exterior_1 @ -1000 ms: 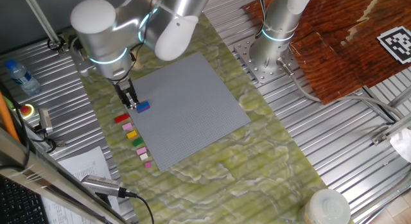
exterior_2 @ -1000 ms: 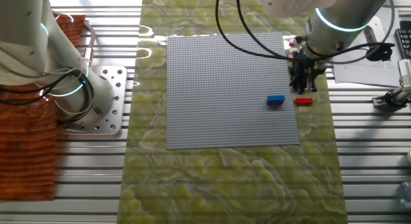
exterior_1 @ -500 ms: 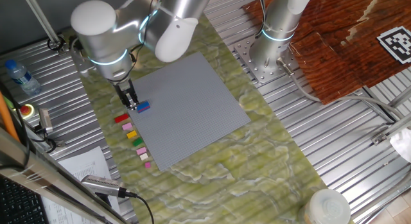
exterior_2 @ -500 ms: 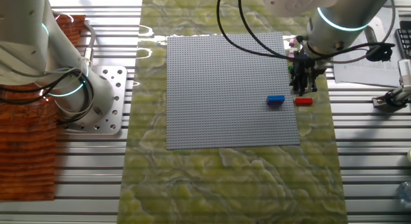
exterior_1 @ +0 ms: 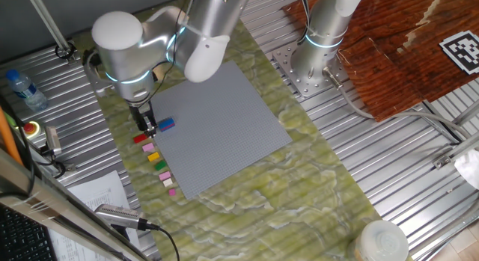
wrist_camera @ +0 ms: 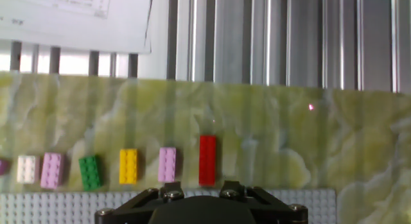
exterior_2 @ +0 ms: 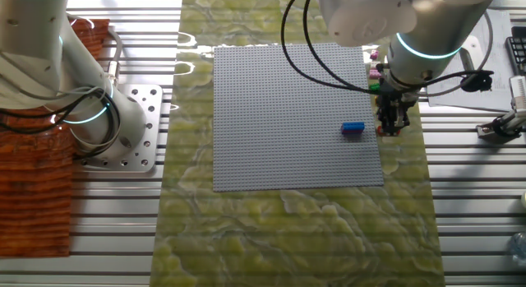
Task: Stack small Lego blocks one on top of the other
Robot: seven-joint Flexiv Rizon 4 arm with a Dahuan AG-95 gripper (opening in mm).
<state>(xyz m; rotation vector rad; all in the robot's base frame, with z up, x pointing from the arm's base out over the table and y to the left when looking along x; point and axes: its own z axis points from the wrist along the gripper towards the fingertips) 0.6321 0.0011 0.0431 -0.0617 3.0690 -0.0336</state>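
The blue block [exterior_1: 166,124] is on the studded grey baseplate [exterior_1: 217,129]. It should stay in place when I push the red block down onto it.
A blue Lego block [exterior_1: 166,124] sits on the grey baseplate [exterior_1: 217,126] near its edge; it also shows in the other fixed view [exterior_2: 352,128]. A red block [exterior_1: 140,139] heads a row on the mat, followed by pink [exterior_1: 148,147], yellow [exterior_1: 153,155] and green [exterior_1: 158,164] blocks. My gripper [exterior_1: 147,127] hangs just above the red block, between it and the blue one. In the hand view the red block [wrist_camera: 207,160] lies straight ahead between my spread fingers; the gripper [wrist_camera: 200,185] is open and empty. In the other fixed view the gripper [exterior_2: 392,122] mostly hides the red block.
The row runs on in the hand view: pink [wrist_camera: 167,163], yellow [wrist_camera: 128,166], green [wrist_camera: 90,172], pink [wrist_camera: 51,170] and a pale block [wrist_camera: 27,169]. Paper sheets [wrist_camera: 77,18] lie on the ribbed metal table beyond. My own arm's base [exterior_1: 310,63] stands at the far side.
My gripper has moved from beside the blue block across the baseplate edge to over the red block, which it now mostly covers in the other fixed view. The blocks have not moved.
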